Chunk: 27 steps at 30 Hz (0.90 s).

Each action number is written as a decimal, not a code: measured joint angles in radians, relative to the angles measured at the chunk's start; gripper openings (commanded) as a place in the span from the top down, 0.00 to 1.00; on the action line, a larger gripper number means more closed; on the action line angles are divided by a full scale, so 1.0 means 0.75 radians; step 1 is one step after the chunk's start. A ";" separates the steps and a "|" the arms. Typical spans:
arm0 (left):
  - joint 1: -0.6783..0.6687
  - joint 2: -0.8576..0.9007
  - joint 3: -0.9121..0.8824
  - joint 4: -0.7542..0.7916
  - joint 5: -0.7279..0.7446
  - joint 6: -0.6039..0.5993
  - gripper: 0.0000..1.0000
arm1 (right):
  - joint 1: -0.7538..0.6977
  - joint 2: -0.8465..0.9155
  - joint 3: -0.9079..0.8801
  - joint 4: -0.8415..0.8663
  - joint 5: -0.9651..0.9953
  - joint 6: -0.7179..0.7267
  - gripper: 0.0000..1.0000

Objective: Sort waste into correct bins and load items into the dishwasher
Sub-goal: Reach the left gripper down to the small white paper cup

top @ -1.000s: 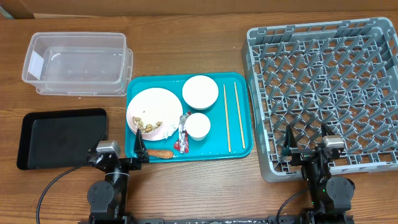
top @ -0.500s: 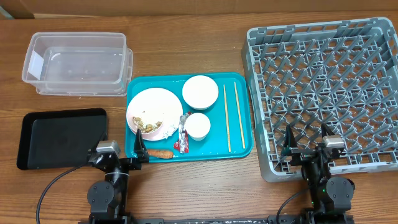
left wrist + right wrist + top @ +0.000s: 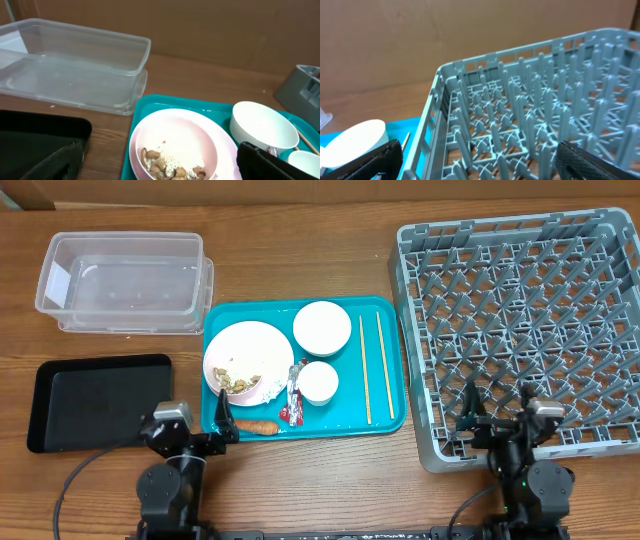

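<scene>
The cup [image 3: 319, 382] is standing up straight and its rim is clear above the wrapper. My left gripper should keep going toward that rim [image 3: 302, 384] and close once its fingers are on both sides of it.
On the teal tray [image 3: 215, 320] lie a pink plate [image 3: 255, 350] holding a pink bowl of food scraps [image 3: 235, 378], a white bowl [image 3: 322, 326], a cup [image 3: 318, 382], two chopsticks [image 3: 365, 370], a red-and-silver wrapper [image 3: 295, 392] and a carrot [image 3: 258, 426]. The clear tub [image 3: 125, 282] and black tray [image 3: 95, 400] sit to the left. The grey rack [image 3: 520, 300] stands to the right. My left gripper [image 3: 222, 425] [image 3: 160, 172] is open and empty, low before the plate [image 3: 180, 140]. My right gripper [image 3: 497, 415] [image 3: 480, 167] is open and empty at the rack's [image 3: 535, 115] near left corner.
A cardboard wall runs behind the table. In the left wrist view the clear tub [image 3: 75, 60] and black tray [image 3: 35, 135] lie left of the teal tray [image 3: 150, 102]. The right wrist view shows the bowl [image 3: 355, 142] at the left.
My right gripper has shifted very slightly toward the table's front edge. No object has moved.
</scene>
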 measured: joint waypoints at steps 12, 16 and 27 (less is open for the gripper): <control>0.000 0.786 0.637 -0.268 0.034 -0.001 0.00 | 0.000 0.410 0.479 -0.239 0.083 0.007 0.00; -0.003 1.131 1.010 -0.532 0.090 0.001 0.00 | 0.000 0.727 0.737 -0.445 0.081 0.008 0.00; -0.155 1.652 1.659 -1.159 0.133 0.000 0.00 | -0.005 1.412 1.346 -1.022 0.072 0.007 0.00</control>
